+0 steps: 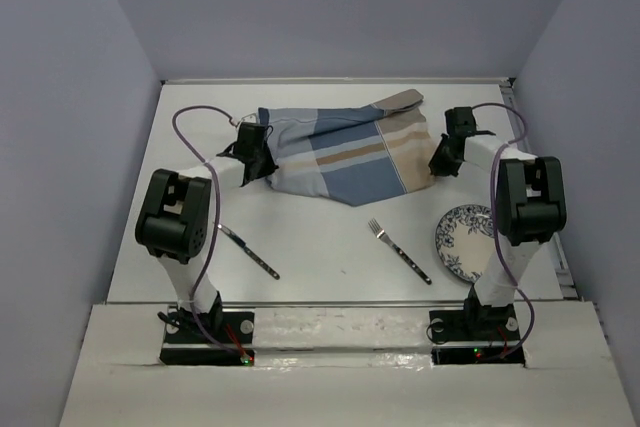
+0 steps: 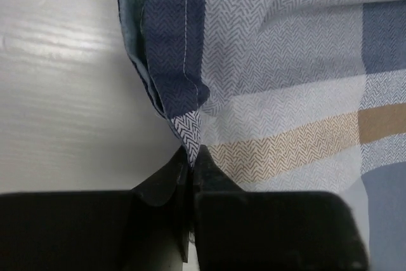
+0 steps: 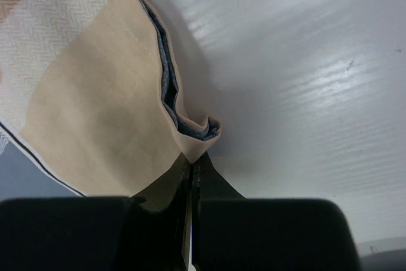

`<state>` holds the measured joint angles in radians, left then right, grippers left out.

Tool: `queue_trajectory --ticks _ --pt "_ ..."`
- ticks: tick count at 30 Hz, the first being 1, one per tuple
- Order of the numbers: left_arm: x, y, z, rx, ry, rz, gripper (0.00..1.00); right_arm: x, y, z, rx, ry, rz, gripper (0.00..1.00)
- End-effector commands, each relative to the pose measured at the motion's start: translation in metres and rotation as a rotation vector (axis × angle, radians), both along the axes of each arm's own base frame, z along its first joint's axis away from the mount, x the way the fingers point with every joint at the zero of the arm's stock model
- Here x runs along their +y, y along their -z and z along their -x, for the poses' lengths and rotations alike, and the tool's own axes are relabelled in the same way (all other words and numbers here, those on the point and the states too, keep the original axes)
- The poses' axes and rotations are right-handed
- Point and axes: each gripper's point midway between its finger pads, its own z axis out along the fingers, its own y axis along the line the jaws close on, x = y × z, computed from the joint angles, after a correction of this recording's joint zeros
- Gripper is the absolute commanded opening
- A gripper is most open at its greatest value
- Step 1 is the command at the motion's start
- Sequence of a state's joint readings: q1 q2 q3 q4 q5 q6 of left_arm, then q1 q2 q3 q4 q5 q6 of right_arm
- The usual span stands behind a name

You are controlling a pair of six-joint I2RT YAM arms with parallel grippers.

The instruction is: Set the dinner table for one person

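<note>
Next, I pull that edge (image 1: pixel 345 201) tight with my left gripper and then lift both corners of the placemat, because the placemat's far side (image 1: pixel 358 121) is folded and its near edge bows.
A blue-and-tan striped placemat (image 1: pixel 345 152) lies rumpled at the back middle of the off-white dinner table (image 1: pixel 330 247). My left gripper (image 1: pixel 258 159) is shut on its left corner; in the left wrist view the herringbone corner (image 2: pixel 189 132) runs down between the closed fingers (image 2: pixel 162 182). My right gripper (image 1: pixel 440 162) is shut on its right tan corner (image 3: pixel 196 147), pinched between the fingers (image 3: pixel 219 182). A fork (image 1: pixel 398 249), a knife (image 1: pixel 250 251) and a blue-patterned plate (image 1: pixel 462 239) lie on the table nearer the front.
The plate sits by the right arm's base, partly behind the arm. The knife lies next to the left arm. A metal rail (image 1: pixel 330 303) runs along the near edge. Grey walls enclose the table on three sides.
</note>
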<state>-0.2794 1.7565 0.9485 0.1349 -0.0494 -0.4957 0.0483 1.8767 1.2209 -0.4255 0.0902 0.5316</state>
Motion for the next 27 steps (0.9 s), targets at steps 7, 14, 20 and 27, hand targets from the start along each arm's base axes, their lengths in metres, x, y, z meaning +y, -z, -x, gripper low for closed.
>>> queue_trajectory --ticks 7,14,20,27 --pt "0.009 -0.216 -0.076 -0.240 0.084 -0.180 0.00 0.019 -0.123 -0.055 -0.331 -0.088 -0.050 0.00" --pt "0.019 -0.274 -0.091 -0.241 0.075 -0.204 0.00 0.025 -0.114 -0.036 -0.303 -0.115 -0.080 0.00" --pt "0.040 -0.206 -0.090 -0.093 0.053 -0.253 0.72 0.028 -0.093 -0.019 -0.247 -0.117 -0.107 0.00" --pt "0.053 -0.182 -0.055 -0.081 0.029 -0.217 0.99 0.023 -0.064 0.018 -0.172 -0.109 -0.070 0.00"
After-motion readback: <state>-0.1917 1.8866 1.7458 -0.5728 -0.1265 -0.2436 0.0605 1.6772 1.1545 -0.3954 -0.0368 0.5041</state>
